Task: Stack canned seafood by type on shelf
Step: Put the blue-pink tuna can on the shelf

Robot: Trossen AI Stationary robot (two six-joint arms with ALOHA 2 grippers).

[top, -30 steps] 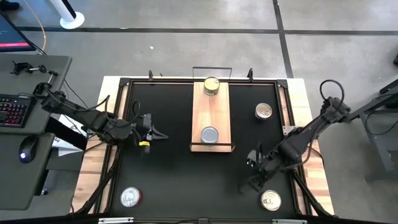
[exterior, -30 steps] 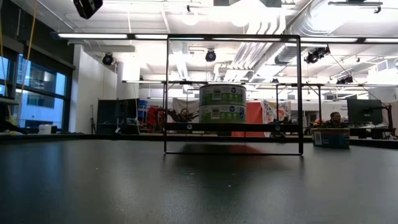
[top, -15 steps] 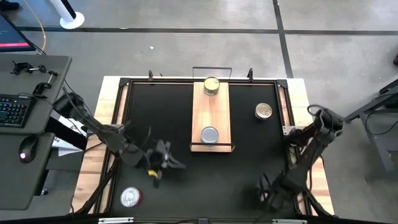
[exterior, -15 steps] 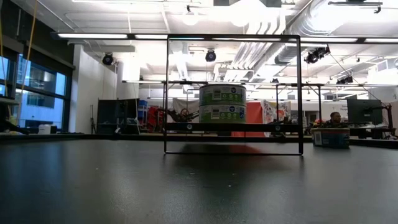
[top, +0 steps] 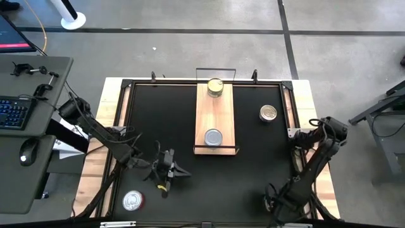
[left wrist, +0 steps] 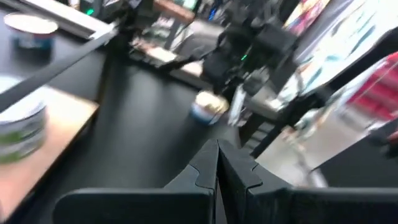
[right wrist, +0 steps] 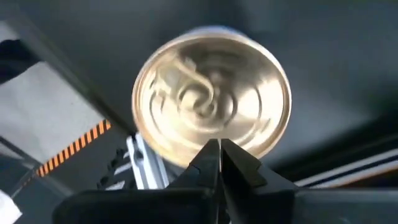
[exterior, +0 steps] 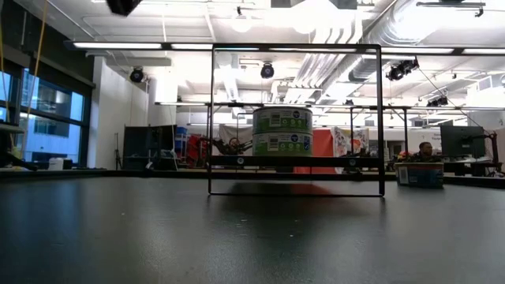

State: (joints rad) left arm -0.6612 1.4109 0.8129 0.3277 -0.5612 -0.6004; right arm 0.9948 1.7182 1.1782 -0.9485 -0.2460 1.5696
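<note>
The gold-lidded can is standing flat close to the frame and far from my left gripper, so my right gripper should slide it to the open middle so that both grippers can tip it.
The light-wood shelf holds a gold-lidded can at its far end. A silver-lidded can sits at its near end, the top of a stack of two. Loose on the black table are a gold-lidded can at the far right and a silver-lidded one at the near left. A third gold-lidded can stands at the near right under my right gripper, which is shut and points down over the lid's edge. My left gripper hovers shut left of the shelf's near end. My right gripper has its shut fingertips over the gold lid's rim, coming from above. I cannot tell whether they touch the can, which stands upright on the table.
The shelf has black wire rails at its short ends. A raised frame edges the table. A desk with keyboard and mouse stands beyond the left edge. Bare black tabletop lies between the two arms.
My right gripper has swung toward the table's near edge and down over the near-right gold can, tipped steeper, and stayed shut. My left gripper has moved toward the near edge and rightward, sinking a little. No can has moved.
</note>
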